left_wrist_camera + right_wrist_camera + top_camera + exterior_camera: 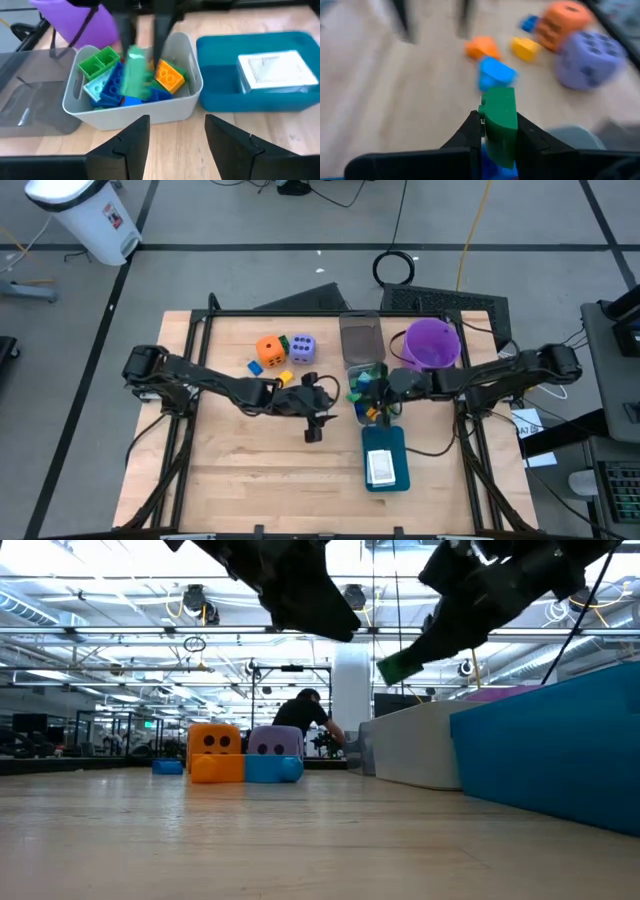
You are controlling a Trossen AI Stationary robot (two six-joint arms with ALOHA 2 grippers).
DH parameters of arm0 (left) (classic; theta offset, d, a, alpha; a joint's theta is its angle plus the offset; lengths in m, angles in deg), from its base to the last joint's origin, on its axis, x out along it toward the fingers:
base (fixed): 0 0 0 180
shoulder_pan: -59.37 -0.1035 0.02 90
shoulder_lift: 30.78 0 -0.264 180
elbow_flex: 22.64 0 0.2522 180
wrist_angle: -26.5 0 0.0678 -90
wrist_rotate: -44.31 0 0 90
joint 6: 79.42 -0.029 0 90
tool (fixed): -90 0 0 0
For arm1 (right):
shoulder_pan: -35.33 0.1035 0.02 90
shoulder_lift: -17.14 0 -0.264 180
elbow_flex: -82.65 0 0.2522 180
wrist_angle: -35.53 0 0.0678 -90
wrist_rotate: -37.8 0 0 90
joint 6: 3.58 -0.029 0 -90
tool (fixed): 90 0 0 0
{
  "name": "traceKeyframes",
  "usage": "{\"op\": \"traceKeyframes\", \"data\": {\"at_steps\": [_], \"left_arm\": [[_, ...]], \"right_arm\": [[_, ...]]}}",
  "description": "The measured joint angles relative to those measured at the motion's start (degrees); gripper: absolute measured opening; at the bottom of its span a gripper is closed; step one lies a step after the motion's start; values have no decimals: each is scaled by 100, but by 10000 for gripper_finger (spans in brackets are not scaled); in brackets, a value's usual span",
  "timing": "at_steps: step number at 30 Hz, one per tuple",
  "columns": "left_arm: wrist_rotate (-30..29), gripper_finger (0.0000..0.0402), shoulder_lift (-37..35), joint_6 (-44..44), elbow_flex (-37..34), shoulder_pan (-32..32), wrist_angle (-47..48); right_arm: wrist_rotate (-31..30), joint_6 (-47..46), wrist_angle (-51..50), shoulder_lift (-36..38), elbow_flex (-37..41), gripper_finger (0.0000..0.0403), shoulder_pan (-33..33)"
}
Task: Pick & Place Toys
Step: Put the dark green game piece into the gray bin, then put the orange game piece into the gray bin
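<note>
My right gripper is full with the green block (399, 665), so it should let go of the block into the grey bin (418, 746) before it takes the orange block from my left gripper.
My right gripper (385, 402) hangs over the grey bin (75, 107), which is full of coloured blocks, and is shut on a dark green block (499, 122). My left gripper (175, 145) stands open over the bare table just left of the bin, with nothing between its fingers. An orange die (270, 350) and a lavender die (302, 348) rest on the table at the far left. Loose blue (495, 72), orange (482, 47) and yellow (525, 47) blocks lie near them. My right gripper pinches the green block's studded top and underside (490, 132) between its two fingers. The fingers come from the table's right side, slanting down. The block sticks out past the fingertips (400, 665) and hangs clear above the bin.
A teal tray (398, 442) holding white cards (381, 468) sits near the bin on its near side. A clear container (360, 335) and a purple bucket (432, 345) stand at the far side. Bare wood lies at the near left.
</note>
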Motion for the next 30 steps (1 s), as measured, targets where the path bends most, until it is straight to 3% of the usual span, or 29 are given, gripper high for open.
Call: {"op": "traceKeyframes", "data": {"at_steps": [6,12,20,24,30], "left_arm": [[-10,201,-35,44,0,42,25],[-15,188,-29,368,0,38,128],[-21,181,-29,738,0,37,477],[-344,200,-24,1372,0,6,1005],[-660,266,-3,2637,0,-162,2479]], "right_arm": [[-1158,-374,-471,-17,2,42,-6],[-1177,-722,-375,-211,3,74,-216],[-1178,-1086,-258,-486,4,166,-519],[-1174,-1059,-201,-491,4,212,-525],[-1149,-965,-205,-488,4,252,-518]]}}
